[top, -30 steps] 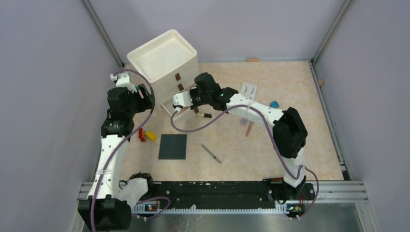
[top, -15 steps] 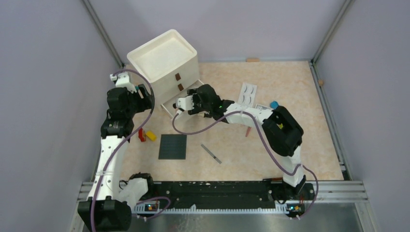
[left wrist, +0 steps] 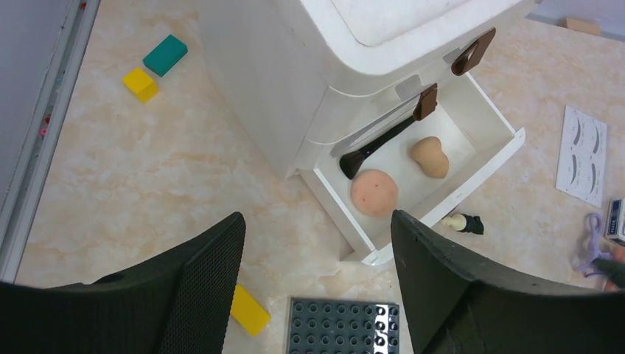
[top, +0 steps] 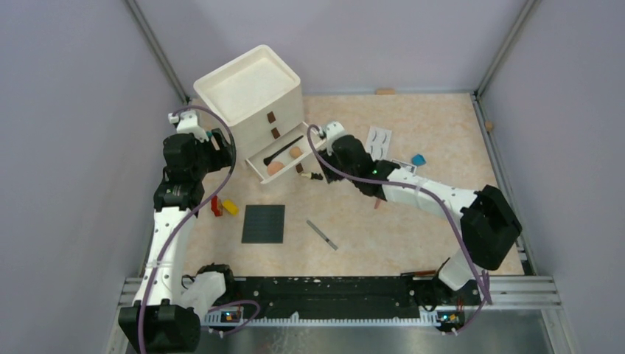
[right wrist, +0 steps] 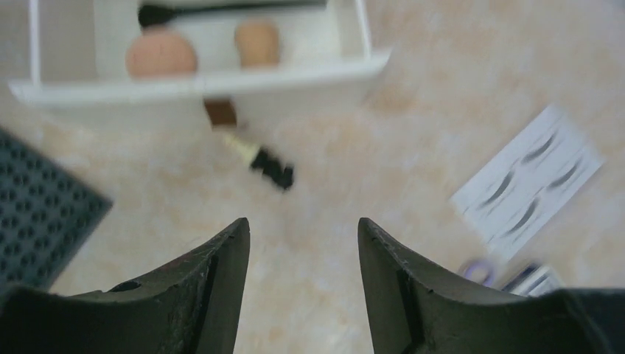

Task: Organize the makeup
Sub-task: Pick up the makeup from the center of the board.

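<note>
I should go on moving my open right gripper toward the pencil (top: 322,234) until its fingers close around it, because the grey pencil is clear of the dark studded plate (top: 263,223).
The white drawer unit (top: 247,88) has its bottom drawer (left wrist: 483,118) pulled out. In it lie a dark brush (left wrist: 383,140), a round peach puff (left wrist: 374,192) and a tan sponge (left wrist: 430,156). A small black-capped tube (top: 313,177) lies on the table just in front of the drawer. My right gripper (right wrist: 302,225) hovers open and empty right of the drawer, a little short of the tube (right wrist: 262,158). The white eyelash card (top: 379,140) lies behind it. A grey pencil (top: 322,234) and a pinkish pencil (top: 379,198) lie further out. My left gripper (left wrist: 317,217) hangs open, left of the drawer.
A dark studded plate (top: 264,223) lies near the front, with red (top: 216,206) and yellow (top: 231,207) bricks to its left. Green (left wrist: 165,54) and yellow (left wrist: 140,83) bricks sit left of the unit. A blue piece (top: 418,158) lies at the right.
My right gripper was shut at the drawer; it has opened and pulled back to the right, its elbow swinging right. The puff and sponge now show in the drawer. The left arm is still.
</note>
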`<control>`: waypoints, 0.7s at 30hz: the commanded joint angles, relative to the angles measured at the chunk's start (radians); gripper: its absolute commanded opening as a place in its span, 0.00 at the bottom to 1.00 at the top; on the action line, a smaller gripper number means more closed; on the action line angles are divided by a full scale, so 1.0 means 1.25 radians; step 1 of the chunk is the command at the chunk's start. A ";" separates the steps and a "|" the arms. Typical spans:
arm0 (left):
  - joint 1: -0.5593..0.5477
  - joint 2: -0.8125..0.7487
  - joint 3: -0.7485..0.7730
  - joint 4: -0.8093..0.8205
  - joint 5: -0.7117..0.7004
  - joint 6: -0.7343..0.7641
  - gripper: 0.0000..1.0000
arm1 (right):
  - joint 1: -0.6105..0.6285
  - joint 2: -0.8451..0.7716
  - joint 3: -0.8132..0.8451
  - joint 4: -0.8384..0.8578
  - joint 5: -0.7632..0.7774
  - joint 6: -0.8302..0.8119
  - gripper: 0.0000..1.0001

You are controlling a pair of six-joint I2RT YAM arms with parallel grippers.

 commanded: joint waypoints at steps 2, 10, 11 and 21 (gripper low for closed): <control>0.000 0.003 0.002 0.029 0.025 -0.004 0.78 | 0.014 -0.096 -0.206 -0.145 -0.185 0.336 0.57; 0.000 0.011 0.004 0.027 0.030 -0.006 0.79 | 0.117 -0.101 -0.261 -0.171 -0.179 0.437 0.67; 0.000 0.012 0.004 0.027 0.030 -0.006 0.79 | 0.128 -0.096 -0.261 -0.167 -0.176 0.441 0.67; 0.000 0.018 0.004 0.030 0.042 -0.009 0.79 | 0.185 0.004 -0.208 -0.175 -0.178 0.416 0.57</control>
